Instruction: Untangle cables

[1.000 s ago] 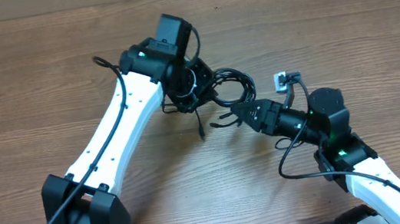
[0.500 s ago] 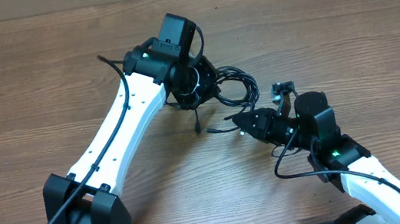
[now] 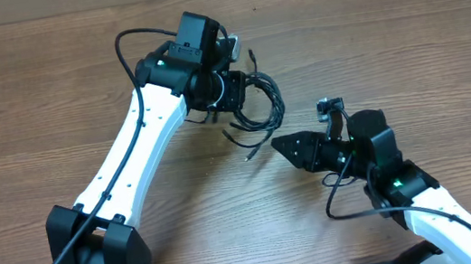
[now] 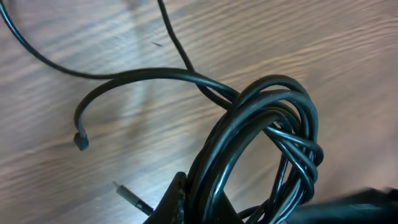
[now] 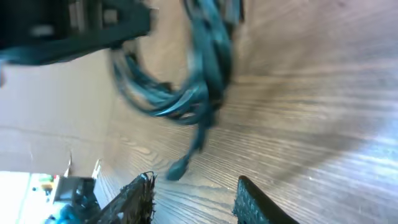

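Note:
The coil's wrapped side point(image 3: 277, 108) hangs short of my open right gripper, so my left gripper should bring the coil over for my right gripper to take that wrapped side.
The cables point(image 3: 261, 107) are a coil of thin black cords hanging from my left gripper point(image 3: 234, 88), which is shut on the coil's left side. In the left wrist view the coil point(image 4: 267, 143) loops out from the fingers point(image 4: 176, 200); one loose end with a small black plug point(image 4: 81, 142) and a silver-tipped plug point(image 4: 127, 194) lie over the wood. My right gripper point(image 3: 279, 144) is open and empty, just right of a loose cable end point(image 3: 253, 152). In the right wrist view the coil point(image 5: 186, 93) hangs blurred ahead of its spread fingertips point(image 5: 140, 196), with a plug point(image 5: 177, 167) dangling.
The wooden table point(image 3: 404, 28) stretches around both arms. The left arm's white links point(image 3: 130, 164) cross the left middle. The right arm's base point(image 3: 407, 187) sits at the lower right, with its own thicker cable point(image 3: 340, 200) looping beside it.
My left gripper has carried the coil up and to the left. My right gripper has let go of the cables and now stands open, apart from them.

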Controlling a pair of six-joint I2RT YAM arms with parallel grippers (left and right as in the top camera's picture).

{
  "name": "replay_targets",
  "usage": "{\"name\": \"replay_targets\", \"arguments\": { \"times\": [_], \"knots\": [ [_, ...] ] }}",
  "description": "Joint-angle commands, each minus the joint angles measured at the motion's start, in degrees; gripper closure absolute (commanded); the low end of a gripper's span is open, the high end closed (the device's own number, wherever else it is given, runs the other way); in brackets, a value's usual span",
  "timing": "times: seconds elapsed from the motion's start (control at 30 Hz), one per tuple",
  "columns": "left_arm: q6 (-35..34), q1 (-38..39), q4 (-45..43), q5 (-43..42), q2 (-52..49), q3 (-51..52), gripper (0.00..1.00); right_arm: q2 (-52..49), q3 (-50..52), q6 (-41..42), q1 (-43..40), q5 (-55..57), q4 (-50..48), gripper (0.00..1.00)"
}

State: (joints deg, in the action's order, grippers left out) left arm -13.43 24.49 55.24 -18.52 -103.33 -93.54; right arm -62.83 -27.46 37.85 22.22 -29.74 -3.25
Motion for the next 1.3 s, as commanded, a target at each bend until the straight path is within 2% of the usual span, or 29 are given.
{"name": "replay_targets", "arguments": {
  "times": [0.0,0.2,0.37,0.7,0.83,1.07,1.27],
  "knots": [
    [3.6,0.0,-0.2,3.7,-0.4,-0.3,0.96,4.3,-1.4,-7.5,-0.1,-1.0,0.0,0.56],
    [5.8,1.0,0.3,3.5,-0.4,-0.3,0.96,8.5,-3.7,-12.5,-0.1,0.3,1.5,0.53],
    [8.7,4.6,1.8,3.5,-0.4,-0.3,0.96,8.7,-6.8,-18.2,-0.1,10.3,6.8,0.53],
    [8.4,8.9,1.9,3.3,-0.4,-0.3,0.96,2.5,-6.8,-18.4,-0.1,14.7,9.8,0.54],
    [5.7,8.9,0.8,-2.1,-0.4,-0.3,0.96,-1.0,-6.8,-17.7,-0.1,13.4,12.7,0.65],
    [5.0,8.9,-0.8,-8.5,-0.4,-0.3,0.96,-4.5,-6.8,-17.3,-0.1,11.7,14.1,0.96],
    [2.9,8.8,-1.7,-4.8,-0.4,-0.3,0.96,-3.9,-6.8,-16.7,-0.1,7.2,14.1,0.96]
  ]
}}
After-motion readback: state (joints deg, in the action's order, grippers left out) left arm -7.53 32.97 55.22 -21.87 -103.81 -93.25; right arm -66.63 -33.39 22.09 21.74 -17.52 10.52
